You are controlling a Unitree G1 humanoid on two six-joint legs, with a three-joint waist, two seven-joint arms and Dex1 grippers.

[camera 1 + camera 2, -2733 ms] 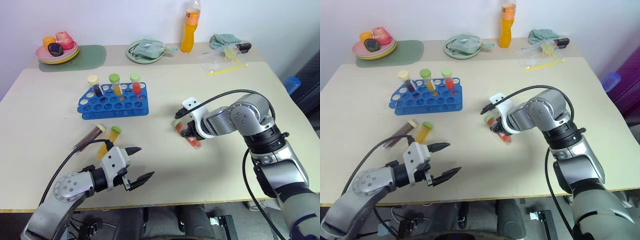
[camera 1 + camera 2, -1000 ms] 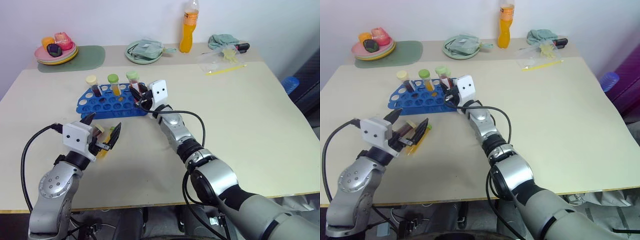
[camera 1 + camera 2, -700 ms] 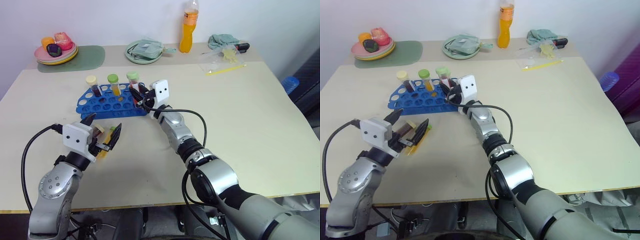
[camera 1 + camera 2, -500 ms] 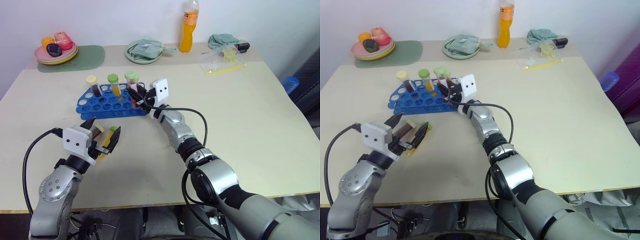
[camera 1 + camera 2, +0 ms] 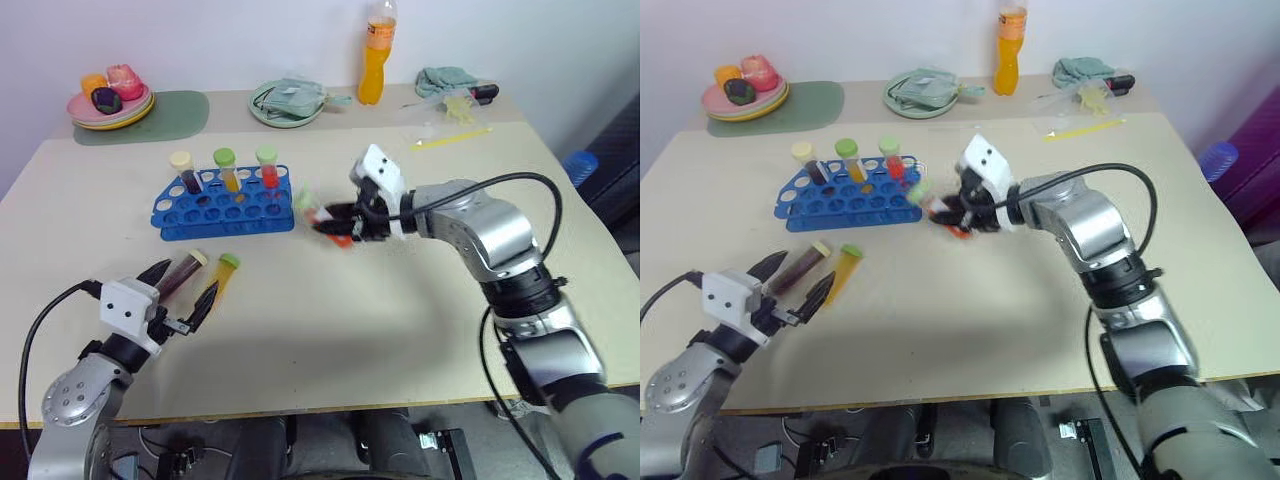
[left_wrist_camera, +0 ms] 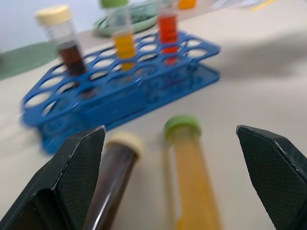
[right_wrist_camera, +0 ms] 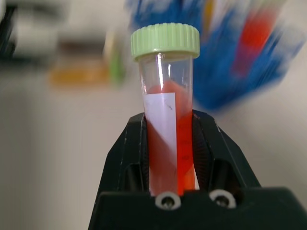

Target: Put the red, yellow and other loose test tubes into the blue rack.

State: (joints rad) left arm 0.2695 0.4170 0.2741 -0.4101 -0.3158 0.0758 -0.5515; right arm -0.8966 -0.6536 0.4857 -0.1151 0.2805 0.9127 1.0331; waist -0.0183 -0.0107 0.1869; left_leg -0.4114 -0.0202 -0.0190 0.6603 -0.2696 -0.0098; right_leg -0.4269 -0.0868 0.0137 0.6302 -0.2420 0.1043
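Note:
The red test tube leans in my right gripper, its green cap [image 5: 303, 199] tilted toward the rack. Next, I set it down clear of the rack [image 5: 368, 262] and regrip it.
The blue rack [image 5: 225, 203] stands left of the table's middle with three capped tubes upright in its back row. My right gripper [image 5: 340, 222] hovers just right of the rack, shut on a red test tube [image 7: 165, 96] with a green cap and a white label. Two loose test tubes lie in front of the rack: a dark one with a cream cap [image 5: 183, 272] and a yellow one with a green cap [image 5: 222, 274]. My left gripper [image 5: 183, 286] is open just short of them, level with the table, and both tubes show between its fingers [image 6: 76, 177].
Along the far edge stand an orange drink bottle [image 5: 378, 50], a plate of fruit [image 5: 112, 98] on a green mat [image 5: 165, 112], a green plate with a cloth [image 5: 290, 102], a plastic bag [image 5: 445, 115] and a teal cloth [image 5: 448, 77].
My right gripper has swung from the rack's right end out to the right with the red tube still in it. My left gripper has sunk and drawn back from the two lying tubes.

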